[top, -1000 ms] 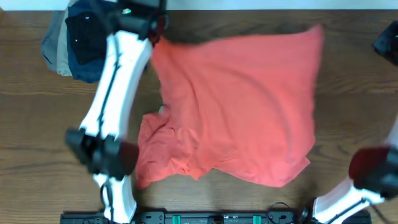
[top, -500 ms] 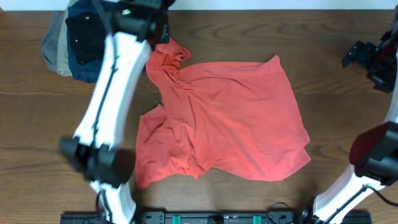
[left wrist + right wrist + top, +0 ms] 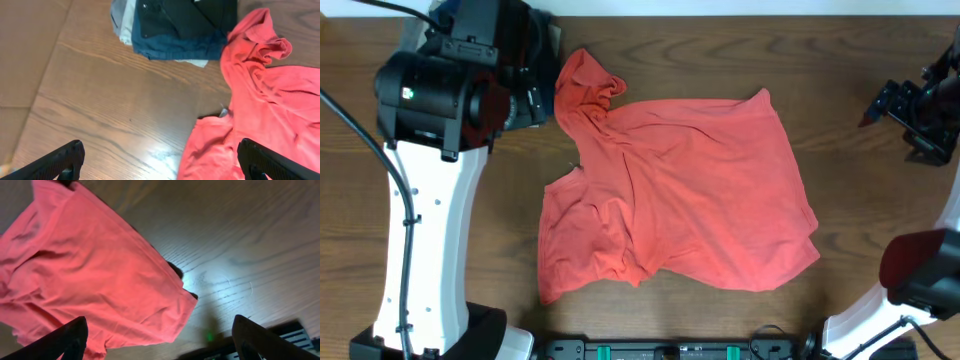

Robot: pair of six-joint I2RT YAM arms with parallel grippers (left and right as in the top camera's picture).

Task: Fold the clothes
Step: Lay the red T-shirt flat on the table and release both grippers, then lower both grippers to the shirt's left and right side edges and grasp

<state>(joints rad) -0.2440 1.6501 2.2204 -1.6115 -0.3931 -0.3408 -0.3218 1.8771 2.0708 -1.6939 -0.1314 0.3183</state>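
Note:
Next, my right gripper grabs the opposite edge (image 3: 806, 206) of the T-shirt and pulls the T-shirt clear before folding, because it lies crumpled with its bunched corner (image 3: 586, 84) against the stack.
The clothes, a coral-red T-shirt (image 3: 680, 195), lie crumpled and partly spread in the middle of the wooden table, one bunched corner reaching up to the far left. My left gripper (image 3: 535, 65) hovers to the left of that corner, open and empty. In the left wrist view the left gripper (image 3: 162, 162) stands wide open over bare wood and the T-shirt's (image 3: 265, 100) left edge. My right gripper (image 3: 898, 105) hangs open off the shirt's right side. In the right wrist view the right gripper (image 3: 160, 340) is open with the T-shirt (image 3: 90, 270) below and nothing between its fingers.
A stack of folded dark, navy and pale garments (image 3: 175, 27) sits at the far left corner, just beside the shirt's bunched corner. A black base strip (image 3: 670, 350) runs along the near table edge. The left arm's white link (image 3: 425, 230) stands left of the shirt.
Both grippers opened and let go of the shirt, which dropped from a lifted spread onto the table. The left arm pulled up and back. The right gripper stays out at the right.

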